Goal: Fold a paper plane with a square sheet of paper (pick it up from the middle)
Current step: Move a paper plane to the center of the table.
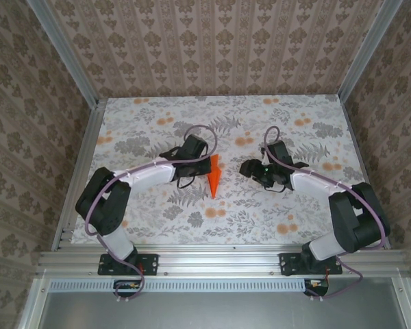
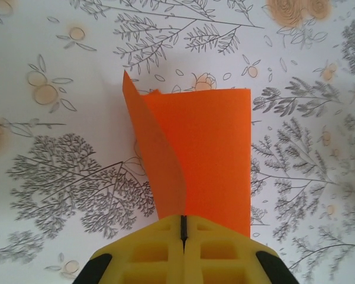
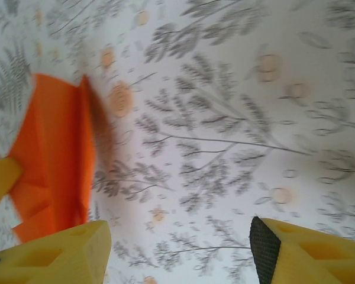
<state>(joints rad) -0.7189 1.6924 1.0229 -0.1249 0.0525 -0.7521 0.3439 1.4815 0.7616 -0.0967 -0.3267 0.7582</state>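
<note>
Next, I draw the flap in my left gripper [image 2: 158,151] back open, since it curls up over the paper, while my right gripper spreads the paper's opposite edge [image 2: 247,177].
The bright orange sheet of paper [image 1: 214,177] is folded into a slim pointed shape, its tip toward the near edge of the table. My left gripper [image 1: 203,164] is shut on its edge. In the left wrist view the yellow fingertips [image 2: 165,236] press together with the paper [image 2: 216,160] coming out between them, one flap curling up on the left. My right gripper [image 1: 251,168] stands open a short way to the right of the paper, apart from it. In the right wrist view the paper [image 3: 53,154] lies left of the partly open right gripper [image 3: 180,251], which holds nothing.
The table is covered with a white cloth [image 1: 294,212] printed with grey leaves and pale orange flowers. Patterned walls and aluminium rails [image 1: 75,171] close in the left, right and far sides. Both arm bases sit at the near edge.
</note>
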